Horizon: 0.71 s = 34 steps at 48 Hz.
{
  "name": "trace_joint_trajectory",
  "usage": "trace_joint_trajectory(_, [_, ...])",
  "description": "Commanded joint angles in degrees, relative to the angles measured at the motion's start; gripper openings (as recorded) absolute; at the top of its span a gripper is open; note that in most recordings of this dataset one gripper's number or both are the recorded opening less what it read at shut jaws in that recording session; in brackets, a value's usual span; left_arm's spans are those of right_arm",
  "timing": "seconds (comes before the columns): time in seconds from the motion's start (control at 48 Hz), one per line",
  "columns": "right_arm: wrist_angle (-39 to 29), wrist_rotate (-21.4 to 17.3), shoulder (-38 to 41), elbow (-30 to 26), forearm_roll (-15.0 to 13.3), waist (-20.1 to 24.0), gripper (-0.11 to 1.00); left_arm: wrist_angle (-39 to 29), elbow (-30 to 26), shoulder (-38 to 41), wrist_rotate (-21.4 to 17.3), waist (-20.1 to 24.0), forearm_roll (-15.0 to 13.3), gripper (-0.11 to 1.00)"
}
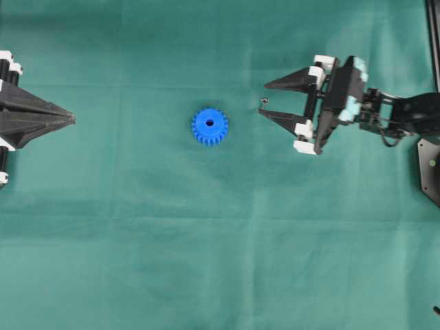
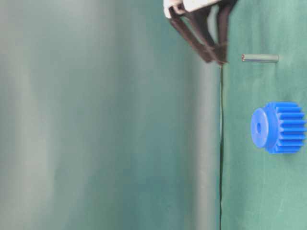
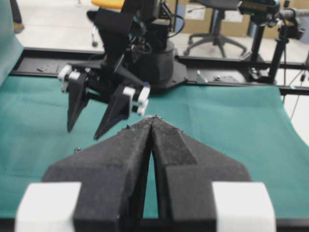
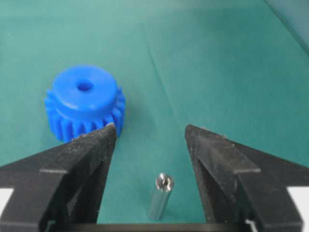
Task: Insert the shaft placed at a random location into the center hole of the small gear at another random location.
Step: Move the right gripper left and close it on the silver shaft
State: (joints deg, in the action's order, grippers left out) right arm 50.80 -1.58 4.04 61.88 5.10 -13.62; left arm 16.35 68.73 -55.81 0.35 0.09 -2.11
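Observation:
The shaft (image 1: 264,102) is about the same height as the small gear (image 4: 85,104), so I expect it to go down until only the shaft's tip shows when the robot inserts it.
The small gear (image 1: 210,127) is bright blue and lies flat mid-table with its center hole (image 1: 210,124) facing up. The shaft (image 1: 264,102), a short silvery pin, stands upright on the cloth to the gear's right. My right gripper (image 1: 264,99) is open and straddles the shaft without touching it. In the right wrist view the shaft (image 4: 161,195) stands between the fingers, with the gear (image 4: 84,101) beyond the left finger. In the table-level view the fingertips (image 2: 216,53) hang just above the shaft (image 2: 260,58). My left gripper (image 1: 71,119) is shut and empty at the far left.
Green cloth (image 1: 220,261) covers the whole table. In the left wrist view my shut fingers (image 3: 153,121) hide the gear. The right arm's base (image 3: 154,58) and a black frame rail (image 3: 231,67) stand at the far edge.

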Motion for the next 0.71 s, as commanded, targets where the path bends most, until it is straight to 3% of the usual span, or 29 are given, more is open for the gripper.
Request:
trace_joint_trajectory(0.0, [1.41, -0.18, 1.85, -1.32, 0.70, -0.35, 0.62, 0.44, -0.53, 0.18, 0.00, 0.09, -0.18, -0.01])
trace_joint_trajectory(0.458, [2.46, -1.05, 6.06, -1.76, 2.20, -0.88, 0.59, 0.44, -0.18, 0.09, 0.18, 0.53, -0.35, -0.01])
trace_joint_trajectory(0.583, [2.46, -1.58, 6.06, -1.58, 1.93, -0.88, 0.48, 0.44, -0.09, 0.09, 0.18, 0.88, -0.35, -0.01])
trace_joint_trajectory(0.687, [1.93, -1.76, 6.15, -1.23, 1.85, -0.88, 0.30, 0.44, 0.00, 0.09, 0.18, 0.97, -0.35, -0.01])
